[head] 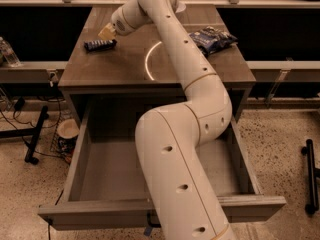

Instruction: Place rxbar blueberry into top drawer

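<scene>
My gripper is behind the near end of the rxbar blueberry [112, 43] and off the bar. I should move up, open and come down over its body [100, 46] before I lift the bar.
The rxbar blueberry [100, 45], a small flat dark blue bar, lies on the left part of the wooden tabletop [120, 69]. My gripper [106, 32] hovers just behind and a little above the bar's right end, pointing down towards it, and holds nothing that I can see. The top drawer [85, 154] is pulled wide open below the tabletop, its grey inside bare. My arm crosses over the drawer's middle and hides part of its front panel [95, 215].
A crinkled blue-and-white bag [212, 39] lies at the table's right rear. A water bottle [7, 54] stands on the shelf at left. A round bowl-like object [67, 129] and a black stand [35, 139] are on the floor at left.
</scene>
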`<action>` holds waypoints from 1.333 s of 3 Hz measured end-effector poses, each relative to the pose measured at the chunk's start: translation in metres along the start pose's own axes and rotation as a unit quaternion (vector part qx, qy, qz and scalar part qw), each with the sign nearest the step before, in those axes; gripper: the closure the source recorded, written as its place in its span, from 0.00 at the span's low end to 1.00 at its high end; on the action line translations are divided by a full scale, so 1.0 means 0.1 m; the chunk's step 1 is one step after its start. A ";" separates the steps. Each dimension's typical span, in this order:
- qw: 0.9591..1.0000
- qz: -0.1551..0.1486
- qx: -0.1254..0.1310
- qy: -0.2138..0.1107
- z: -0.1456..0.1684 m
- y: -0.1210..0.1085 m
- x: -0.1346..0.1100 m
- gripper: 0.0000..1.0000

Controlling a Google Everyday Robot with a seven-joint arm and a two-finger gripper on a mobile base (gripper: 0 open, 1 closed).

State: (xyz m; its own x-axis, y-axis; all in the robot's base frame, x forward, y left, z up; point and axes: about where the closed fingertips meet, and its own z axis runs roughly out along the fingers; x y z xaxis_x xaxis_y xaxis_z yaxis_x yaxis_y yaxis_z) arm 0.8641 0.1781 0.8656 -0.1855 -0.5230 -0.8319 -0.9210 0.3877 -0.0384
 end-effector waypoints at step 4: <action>0.999 -0.029 0.005 -0.014 -0.12 0.05 -0.22 0.37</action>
State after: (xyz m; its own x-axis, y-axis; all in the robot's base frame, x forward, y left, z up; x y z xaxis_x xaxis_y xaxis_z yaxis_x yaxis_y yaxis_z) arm 0.8595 0.1826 0.8907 -0.1221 -0.5234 -0.8433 -0.9266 0.3646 -0.0921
